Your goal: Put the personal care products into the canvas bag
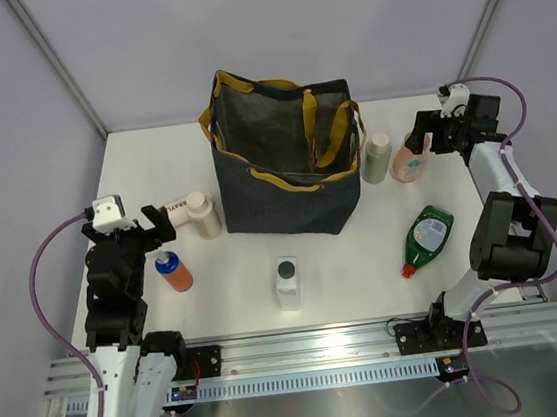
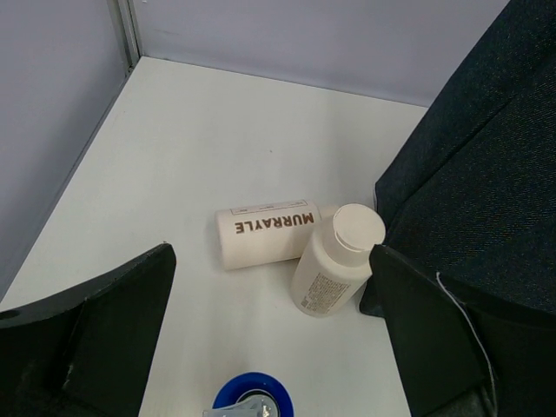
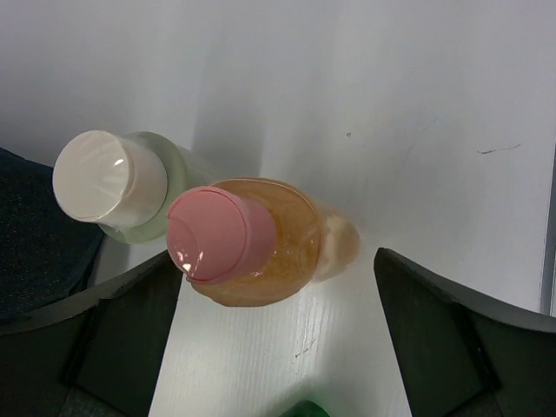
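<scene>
The upright peach-pink bottle [image 3: 265,239] stands within the width of my right gripper's open fingers. I go on toward its body [image 1: 409,164] until there is a finger on each side of it.
The canvas bag [image 1: 283,163] stands open at mid-table; its wall shows in the left wrist view [image 2: 469,174]. My left gripper [image 1: 152,231] [image 2: 270,256] is open and empty above the orange bottle with the blue cap [image 1: 174,272] [image 2: 252,395]. A cream labelled bottle [image 1: 178,208] [image 2: 265,233] lies beside an upright beige bottle [image 1: 205,216] [image 2: 337,259] at the bag's left. My right gripper [image 1: 430,141] [image 3: 278,261] is open around the upright peach-pink bottle [image 1: 409,160] [image 3: 261,239], not closed on it. A white bottle with a black cap [image 1: 287,282] stands and a green bottle with a red cap [image 1: 428,236] lies in front.
A pale bottle with a white cap [image 1: 376,157] [image 3: 122,187] stands between the bag and the peach-pink bottle, close to my right gripper's left finger. Grey walls bound the table at the back and sides. The arm bases and a metal rail [image 1: 315,350] run along the near edge.
</scene>
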{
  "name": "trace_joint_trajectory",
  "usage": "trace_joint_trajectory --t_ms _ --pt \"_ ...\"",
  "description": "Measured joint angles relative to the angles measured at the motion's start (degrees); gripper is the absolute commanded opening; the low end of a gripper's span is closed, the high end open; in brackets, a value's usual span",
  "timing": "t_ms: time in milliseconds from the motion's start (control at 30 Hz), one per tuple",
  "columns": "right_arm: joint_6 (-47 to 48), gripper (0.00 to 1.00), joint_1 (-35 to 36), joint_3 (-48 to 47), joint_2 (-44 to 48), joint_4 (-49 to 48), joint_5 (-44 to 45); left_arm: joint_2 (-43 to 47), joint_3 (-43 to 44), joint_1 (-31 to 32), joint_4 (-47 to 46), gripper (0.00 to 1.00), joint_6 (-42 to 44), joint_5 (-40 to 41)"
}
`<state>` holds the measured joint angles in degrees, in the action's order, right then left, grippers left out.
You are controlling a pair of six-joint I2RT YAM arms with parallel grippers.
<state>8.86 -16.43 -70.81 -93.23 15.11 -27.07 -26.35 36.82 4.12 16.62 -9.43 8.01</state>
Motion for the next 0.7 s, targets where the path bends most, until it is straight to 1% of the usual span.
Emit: trace_joint_trajectory --t_ms 233,467,700 --pt "3.21 0.99 2.93 -0.02 -3.41 -1.79 2.38 -0.50 0.00 0.00 0.04 0.99 0.04 0.00" --pt "5.42 0.99 3.39 -0.13 -6.51 -2.82 3.85 -0.52 0.00 0.00 0.02 0.99 0.07 0.00" --pt "6.62 0.95 3.85 -0.13 -6.93 -5.53 3.76 -0.83 0.00 0.00 0.02 0.99 0.17 0.00"
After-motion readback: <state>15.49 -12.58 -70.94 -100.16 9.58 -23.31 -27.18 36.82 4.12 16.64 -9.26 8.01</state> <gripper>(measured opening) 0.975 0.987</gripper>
